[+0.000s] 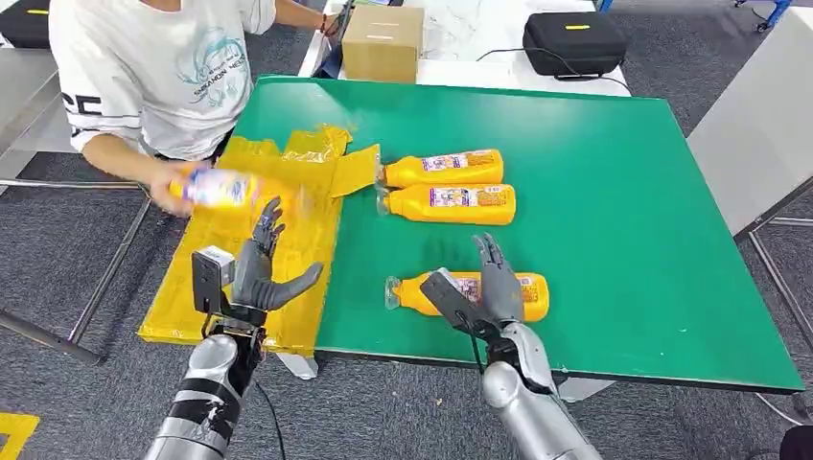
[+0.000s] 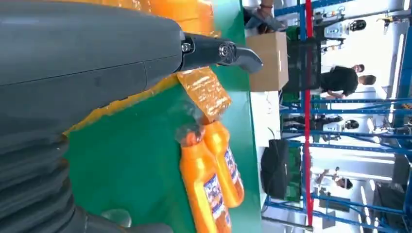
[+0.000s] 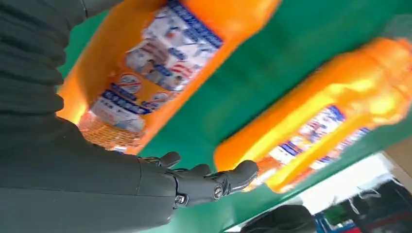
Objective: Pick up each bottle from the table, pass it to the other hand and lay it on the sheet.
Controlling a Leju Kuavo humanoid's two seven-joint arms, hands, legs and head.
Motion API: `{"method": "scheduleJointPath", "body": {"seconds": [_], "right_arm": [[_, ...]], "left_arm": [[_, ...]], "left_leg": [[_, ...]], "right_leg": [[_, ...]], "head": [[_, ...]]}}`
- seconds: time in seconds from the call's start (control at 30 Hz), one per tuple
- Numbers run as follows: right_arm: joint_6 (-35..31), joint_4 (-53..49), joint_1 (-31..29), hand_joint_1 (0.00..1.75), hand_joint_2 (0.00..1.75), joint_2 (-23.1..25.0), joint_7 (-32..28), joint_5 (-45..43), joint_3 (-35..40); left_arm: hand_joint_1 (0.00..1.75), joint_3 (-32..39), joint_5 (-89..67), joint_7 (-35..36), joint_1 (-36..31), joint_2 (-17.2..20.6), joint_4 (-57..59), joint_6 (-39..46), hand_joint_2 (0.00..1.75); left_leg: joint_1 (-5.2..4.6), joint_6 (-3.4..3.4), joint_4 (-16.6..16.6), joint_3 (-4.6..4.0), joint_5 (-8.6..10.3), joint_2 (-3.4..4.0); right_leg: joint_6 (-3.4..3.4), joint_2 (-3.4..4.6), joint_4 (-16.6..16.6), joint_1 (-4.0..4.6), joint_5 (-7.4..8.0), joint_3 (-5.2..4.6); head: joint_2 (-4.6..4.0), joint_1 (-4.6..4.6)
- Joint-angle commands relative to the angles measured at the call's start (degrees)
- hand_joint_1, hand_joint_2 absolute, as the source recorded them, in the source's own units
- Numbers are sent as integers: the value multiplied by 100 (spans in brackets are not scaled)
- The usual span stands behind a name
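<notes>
The orange bottle's small-print label (image 1: 469, 287) is facing up. The bottle's front label is hidden and will come up when I pass the bottle over and lay it down.
Three orange bottles lie on the green table (image 1: 614, 192): two side by side mid-table (image 1: 443, 168) (image 1: 451, 203), and one near the front edge (image 1: 532, 292). My right hand (image 1: 484, 287) hovers open over the near bottle (image 3: 160, 63) with its fingers (image 3: 214, 182) spread and nothing held. Over the yellow sheet (image 1: 240, 287) at the table's left edge, my left hand (image 1: 259, 273) stands open and empty. A person's hand holds a fourth bottle (image 1: 216, 187), blurred, above the sheet. The two mid-table bottles (image 2: 209, 189) lie beyond a flap of the sheet (image 2: 204, 92).
A person in a white shirt (image 1: 153, 67) stands at the table's left corner, close to my left hand. A cardboard box (image 1: 383, 43) and a black case (image 1: 573, 43) sit on a white table behind. The green table's right half is bare.
</notes>
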Motion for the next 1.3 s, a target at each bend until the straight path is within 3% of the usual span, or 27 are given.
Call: {"method": "scheduleJointPath", "body": {"seconds": [0.03, 0.27, 0.47, 0.5, 0.53, 0.57, 0.97, 1.13, 1.3], "right_arm": [[403, 420, -225, 0, 175, -482, 295, 689, -120], [831, 528, -436, 0, 175, -645, 488, 1053, 35], [1503, 1110, -986, 0, 175, -784, 520, 1209, 356], [1701, 1276, -1129, 9, 175, -775, 441, 1149, 421], [1725, 1327, -1176, 136, 175, -774, 422, 1118, 436], [1819, 1457, -1267, 171, 175, -760, 398, 1115, 517], [2344, 2191, -1725, 175, 175, -604, -446, -45, 560], [1699, 1661, -1365, 175, 175, -255, -794, -857, 195], [664, 258, -412, 175, 175, 193, -957, -1063, 140]], "left_arm": [[0, -106, 99, 10, -224, -44, 436, -22, 175], [0, -21, 134, 3, -149, -19, 400, -127, 175], [0, 64, 137, -37, -183, -7, 514, -295, 175], [0, 88, 138, -55, -208, -14, 557, -318, 175], [0, 100, 134, -64, -218, -18, 578, -326, 175], [0, 122, 160, -66, -238, -24, 625, -383, 175], [0, 148, 126, -170, -530, 3, 1151, -386, 175], [0, -42, -98, -107, -609, -10, 1128, 19, 175], [0, -165, -89, 121, -411, -101, 762, 265, 175]], "left_leg": [[1, -2, -3, 24, -7, -8], [-1, -3, -3, 16, -6, 0], [-1, -4, -2, 29, -11, 8], [-2, -3, -5, 21, -7, 8], [-2, -2, -4, 16, -5, 8], [-1, -4, -2, 30, -11, 10], [2, -3, -4, 27, -5, 6], [6, -6, -4, 37, -9, 2], [7, -7, -5, 48, -16, 6]], "right_leg": [[-4, -9, -4, 2, -10, 28], [-4, 0, -2, -1, -6, 18], [-6, 7, -2, 0, -9, 30], [-4, 7, -4, -1, -4, 22], [-3, 7, -3, -2, -2, 17], [-7, 9, -1, 0, -8, 31], [-5, 2, -4, 3, -4, 29], [-9, -2, -2, 7, -10, 38], [-11, -3, -3, 8, -18, 46]], "head": [[0, 0], [0, 2], [0, 2], [0, 2], [0, 0], [0, 2], [0, 4], [0, 0], [0, 2]]}}
